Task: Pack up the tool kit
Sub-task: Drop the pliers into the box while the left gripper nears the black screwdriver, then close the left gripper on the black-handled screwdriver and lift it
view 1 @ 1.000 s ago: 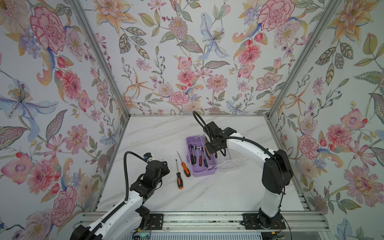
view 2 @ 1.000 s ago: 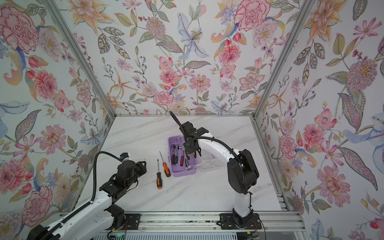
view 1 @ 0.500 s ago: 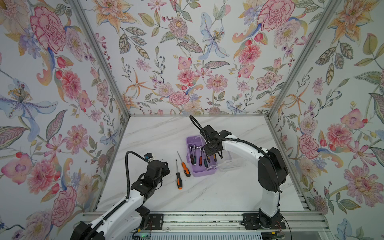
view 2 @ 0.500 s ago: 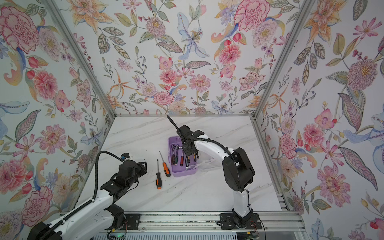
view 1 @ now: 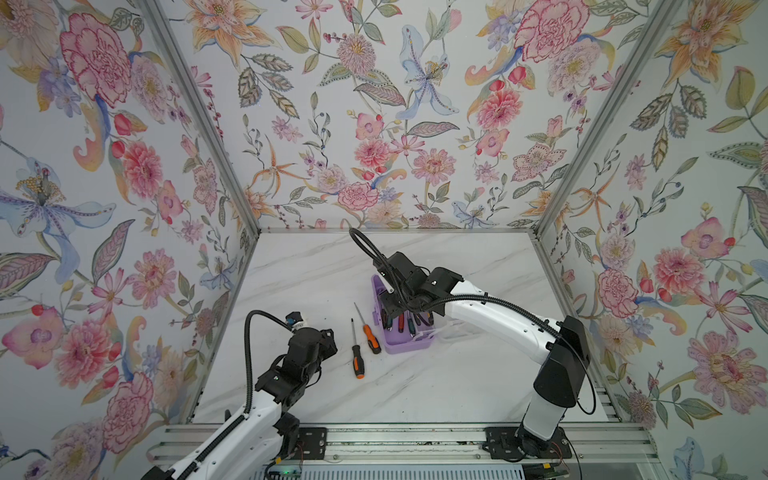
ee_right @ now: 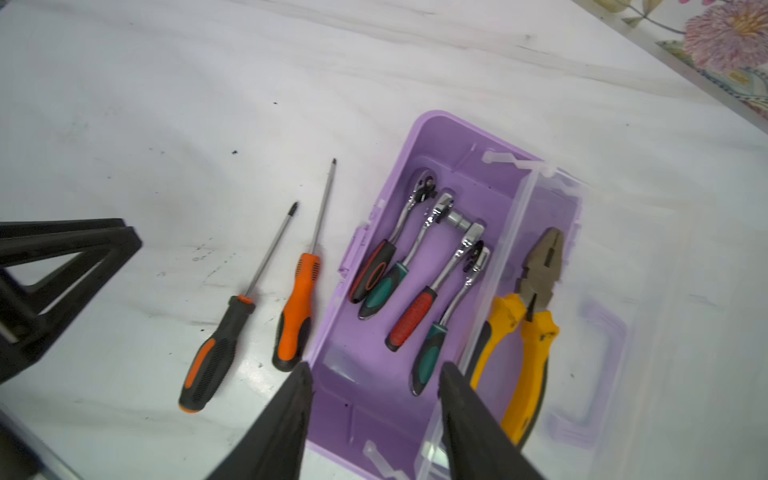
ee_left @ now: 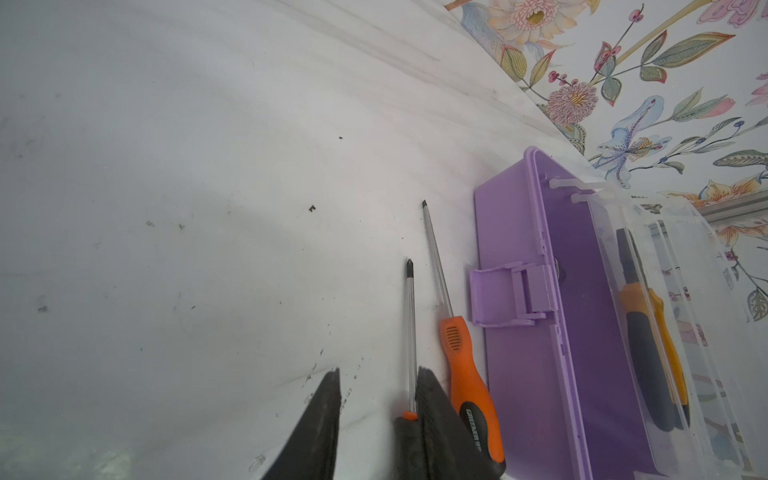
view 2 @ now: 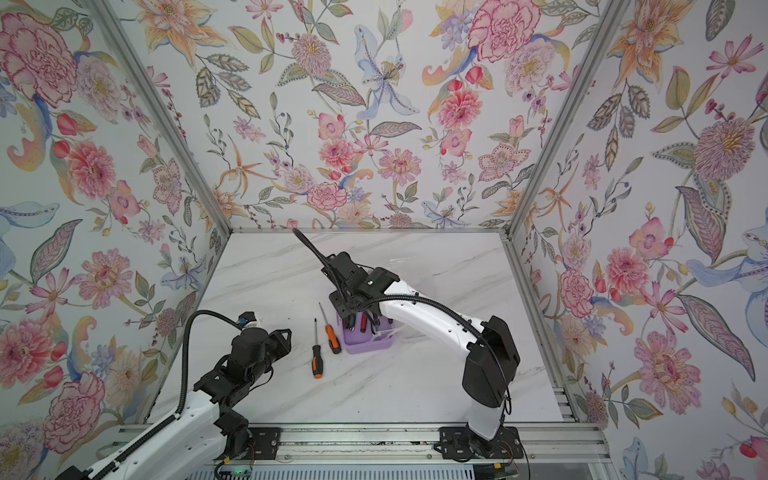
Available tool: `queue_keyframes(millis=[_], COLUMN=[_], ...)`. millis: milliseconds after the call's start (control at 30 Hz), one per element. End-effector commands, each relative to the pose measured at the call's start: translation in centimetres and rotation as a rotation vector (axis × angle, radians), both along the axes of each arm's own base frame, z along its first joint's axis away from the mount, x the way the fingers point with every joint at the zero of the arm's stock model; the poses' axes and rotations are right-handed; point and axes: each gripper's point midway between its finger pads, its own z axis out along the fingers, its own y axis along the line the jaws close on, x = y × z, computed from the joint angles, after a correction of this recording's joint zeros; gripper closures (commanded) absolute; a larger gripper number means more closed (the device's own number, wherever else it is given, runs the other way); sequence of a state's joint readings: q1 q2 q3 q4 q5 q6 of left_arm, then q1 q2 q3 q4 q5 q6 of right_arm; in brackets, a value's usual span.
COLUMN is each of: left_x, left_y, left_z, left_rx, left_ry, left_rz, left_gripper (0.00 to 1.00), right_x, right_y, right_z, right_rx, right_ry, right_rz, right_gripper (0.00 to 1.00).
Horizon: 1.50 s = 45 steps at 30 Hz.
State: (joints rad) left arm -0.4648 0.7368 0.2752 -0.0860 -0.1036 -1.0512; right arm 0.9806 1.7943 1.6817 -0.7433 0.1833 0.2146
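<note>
The robot's right gripper is in the way over the lilac box (view 1: 404, 326) to the clear lid, so it should move back while the robot's left gripper takes the black-handled screwdriver (view 1: 357, 360).
The lilac box (view 1: 409, 345) (view 2: 368, 347) stands mid-table with its clear lid (ee_right: 623, 249) folded open beside it. Several ratchets (ee_right: 415, 316) lie in the box. Yellow-handled pliers (ee_right: 532, 316) (ee_left: 648, 361) rest on the lid. My right gripper (ee_right: 377, 368) (view 1: 395, 307) hangs open over the box, holding nothing. Left of the box lie an orange-handled screwdriver (view 1: 371, 338) (ee_right: 297, 316) and a black-handled screwdriver (view 1: 356, 361) (ee_right: 216, 353). My left gripper (ee_left: 379, 372) (view 1: 326, 334) is open just left of them. The black handle shows beside one finger (ee_left: 432, 407).
The lid's purple handle (ee_right: 602, 361) points away from the box. Floral walls close in the marble table (view 1: 415, 395) on three sides. The right arm's white link (view 1: 498, 320) crosses above the table right of the box.
My right gripper has opened from shut and shifted slightly left over the box. The left arm has hardly moved.
</note>
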Motion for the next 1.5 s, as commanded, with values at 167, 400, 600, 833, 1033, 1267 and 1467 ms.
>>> queue_keyframes(millis=[167,400,600,833,1033,1267,1467], left_x=[-1.0,-0.2,0.4,0.7,0.1,-0.9,-0.9], left_y=[-1.3,-5.1,-7.1,-8.2,-8.5,-8.6,-8.6], left_z=[-2.3,-2.7,-4.0,-4.7,-6.0,-7.0,-7.7], left_rx=[0.100,0.124,0.142,0.170,0.229,0.279,0.294], left_ry=[0.131,0.156,0.213,0.251,0.320,0.375,0.394], left_rz=[-0.097,-0.188,-0.233,-0.262,-0.278,-0.281,-0.273], left_gripper=[0.58,0.52,0.54,0.54,0.56,0.57,0.63], right_x=[-2.1,-2.0,-1.4,-0.5,0.1,0.4,0.6], right_y=[3.3,1.9,0.0,-2.7,-4.7,-6.0,-7.0], right_z=[-2.8,-3.0,-3.0,-2.6,-2.3,-2.6,-2.6], right_rx=[0.001,-0.004,0.000,0.049,0.075,0.099,0.126], right_ry=[0.090,0.080,0.076,0.082,0.081,0.083,0.084], right_rz=[0.054,0.033,-0.005,-0.060,-0.097,-0.117,-0.129], right_gripper=[0.48,0.48,0.49,0.48,0.48,0.48,0.48])
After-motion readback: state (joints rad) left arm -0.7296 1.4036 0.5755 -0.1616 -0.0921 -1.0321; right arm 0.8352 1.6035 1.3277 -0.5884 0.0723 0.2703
